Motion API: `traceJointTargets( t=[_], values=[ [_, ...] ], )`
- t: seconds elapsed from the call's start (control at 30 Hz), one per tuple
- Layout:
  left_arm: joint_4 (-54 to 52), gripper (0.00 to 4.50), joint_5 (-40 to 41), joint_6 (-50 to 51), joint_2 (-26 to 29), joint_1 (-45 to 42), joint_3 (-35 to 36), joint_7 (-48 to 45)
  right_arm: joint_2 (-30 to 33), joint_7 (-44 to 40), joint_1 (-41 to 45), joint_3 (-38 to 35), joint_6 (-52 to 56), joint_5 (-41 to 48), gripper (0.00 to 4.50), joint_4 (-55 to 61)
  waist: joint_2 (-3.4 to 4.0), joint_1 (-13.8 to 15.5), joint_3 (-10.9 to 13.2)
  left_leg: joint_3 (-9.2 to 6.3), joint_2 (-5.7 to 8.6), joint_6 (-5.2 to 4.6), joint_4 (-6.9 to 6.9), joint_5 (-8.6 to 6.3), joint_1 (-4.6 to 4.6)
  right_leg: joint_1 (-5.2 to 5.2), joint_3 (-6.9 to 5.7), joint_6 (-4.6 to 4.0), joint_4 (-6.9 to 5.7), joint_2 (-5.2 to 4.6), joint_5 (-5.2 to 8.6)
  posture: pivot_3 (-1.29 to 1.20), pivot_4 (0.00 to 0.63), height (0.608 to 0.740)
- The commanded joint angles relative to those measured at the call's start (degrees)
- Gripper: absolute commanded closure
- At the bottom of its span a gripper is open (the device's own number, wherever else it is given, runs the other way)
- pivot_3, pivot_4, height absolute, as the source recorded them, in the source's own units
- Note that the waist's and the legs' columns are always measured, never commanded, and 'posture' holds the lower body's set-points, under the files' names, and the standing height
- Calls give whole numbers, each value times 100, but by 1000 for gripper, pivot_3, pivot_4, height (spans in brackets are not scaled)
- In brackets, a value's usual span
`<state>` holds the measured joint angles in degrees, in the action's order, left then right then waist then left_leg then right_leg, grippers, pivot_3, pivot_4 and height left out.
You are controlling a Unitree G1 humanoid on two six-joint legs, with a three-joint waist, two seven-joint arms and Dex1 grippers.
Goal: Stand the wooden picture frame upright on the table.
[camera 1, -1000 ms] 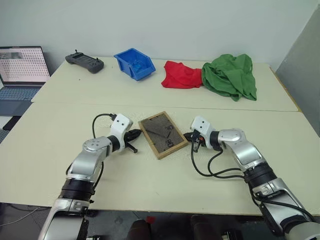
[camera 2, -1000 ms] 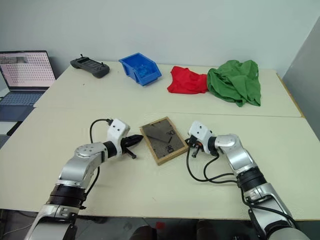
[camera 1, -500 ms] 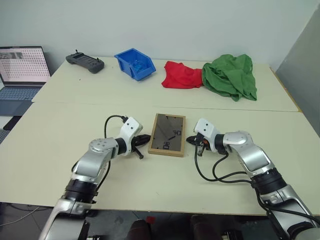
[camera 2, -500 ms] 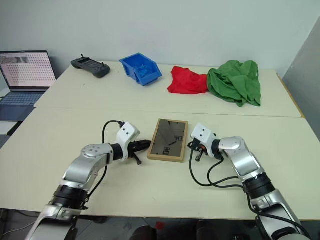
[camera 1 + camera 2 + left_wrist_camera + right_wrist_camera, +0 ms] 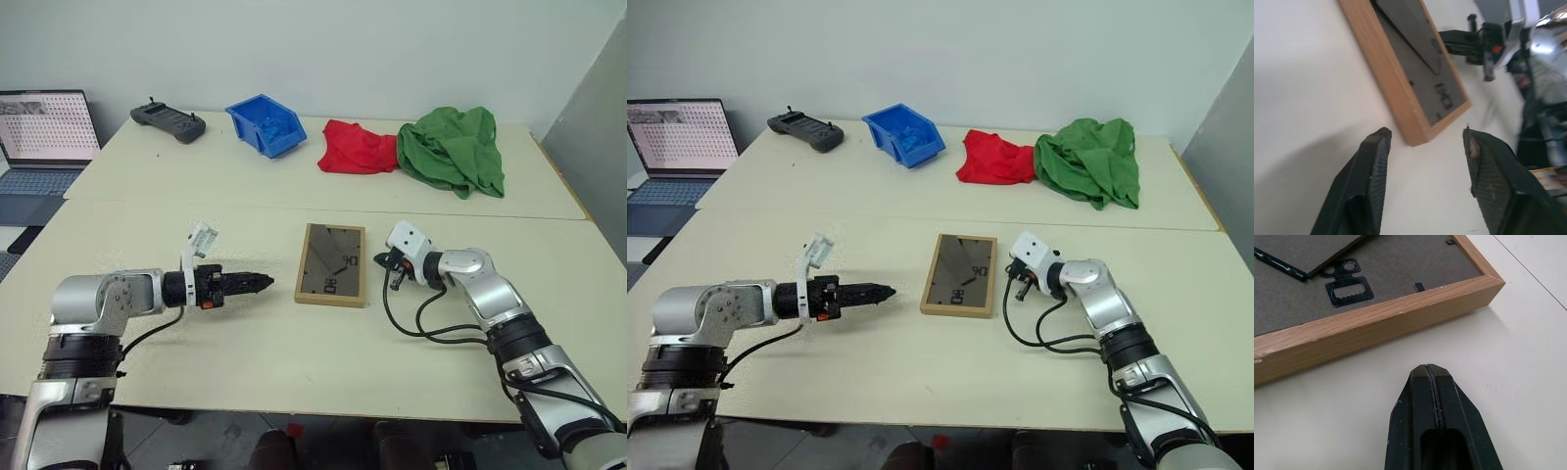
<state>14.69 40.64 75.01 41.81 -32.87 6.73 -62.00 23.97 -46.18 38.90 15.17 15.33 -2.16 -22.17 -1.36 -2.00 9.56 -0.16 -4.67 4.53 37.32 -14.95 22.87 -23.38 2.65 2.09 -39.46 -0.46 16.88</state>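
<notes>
The robot's left gripper should hold up the frame's nearest corner [image 5: 299, 299], with the stand folded [image 5: 329, 253] on the frame's back board, before the right gripper opens the stand.
The wooden picture frame [image 5: 331, 264] lies flat on the table [image 5: 245, 186], dark back board and folded stand facing up. My left gripper [image 5: 257, 282] hovers to the left of the frame, apart from it and pointing at it. In the left wrist view its fingers [image 5: 1371, 161] stand open, with the frame's near corner [image 5: 1415, 132] beyond them and nothing between them. My right gripper [image 5: 383, 261] is shut and empty, close to the frame's right edge. In the right wrist view its closed tip [image 5: 1428, 369] sits a little short of the light-wood edge [image 5: 1376, 318].
Along the far side of the table are a black controller [image 5: 168, 120], a blue bin [image 5: 265, 124], a red cloth [image 5: 356, 147] and a green cloth [image 5: 453, 147]. A laptop [image 5: 39, 137] stands off the table's left end. A seam [image 5: 147, 202] crosses the tabletop.
The frame swung round from a skewed lie to nearly square with the table. My left gripper drew back to the left, rolled over and opened. My right gripper stayed shut beside the frame.
</notes>
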Motion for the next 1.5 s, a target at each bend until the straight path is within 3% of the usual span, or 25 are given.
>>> traceJointTargets(
  t=[0.03,0.23,0.5,0.83,0.97,1.33,1.4,1.5],
  values=[
    [524,1129,206,495,48,-299,-183,-313,-73,-45,39,-98,-63,79,4500,84,0,-10,0,-1,0,0,0,0,-1,0,0,0,0,0,0,0,150,740],
    [1549,50,-316,-76,-12,-622,-957,-816,-153,-38,-70,-51,24,47,4500,291,0,-39,0,-1,-1,2,-2,1,-6,0,-1,-4,-5,1,2,0,150,740],
    [3131,50,-1179,-1227,-567,-1212,-1658,-1406,-490,119,-94,89,207,-43,4500,462,21,5,-15,-1,1,0,3,2,-20,15,-2,-5,-12,0,3,0,150,740],
    [2889,50,-1259,-1000,-1145,-1346,-1704,-1786,-722,272,-75,90,317,-121,4500,559,42,41,-32,-9,6,-2,27,1,-12,21,-4,-4,-18,-2,4,0,150,740],
    [2986,617,-1299,-1042,-1169,-1360,-1479,-1601,-664,277,-187,28,386,-82,4500,632,42,29,-32,-18,6,-3,35,0,-4,20,-10,-4,-17,-2,4,0,150,740],
    [2211,2979,-1242,-1094,-1441,-861,-1172,-1086,-936,455,-297,65,619,-39,4500,858,42,22,-32,-23,5,-5,35,-1,-1,17,-12,-4,-18,0,4,0,150,740],
    [2192,3215,-1226,-1304,-1474,-875,-937,-897,-852,472,-316,2,608,-46,4500,903,42,31,-32,-25,5,-5,40,-1,1,18,-14,-4,-18,-1,4,0,150,740],
    [2075,3215,-1134,-1390,-1443,-1091,-517,-537,-501,580,-236,-338,517,-46,4500,889,39,36,-30,-27,6,-6,44,-1,4,18,-16,-4,-20,-1,4,0,150,740]
  ],
)
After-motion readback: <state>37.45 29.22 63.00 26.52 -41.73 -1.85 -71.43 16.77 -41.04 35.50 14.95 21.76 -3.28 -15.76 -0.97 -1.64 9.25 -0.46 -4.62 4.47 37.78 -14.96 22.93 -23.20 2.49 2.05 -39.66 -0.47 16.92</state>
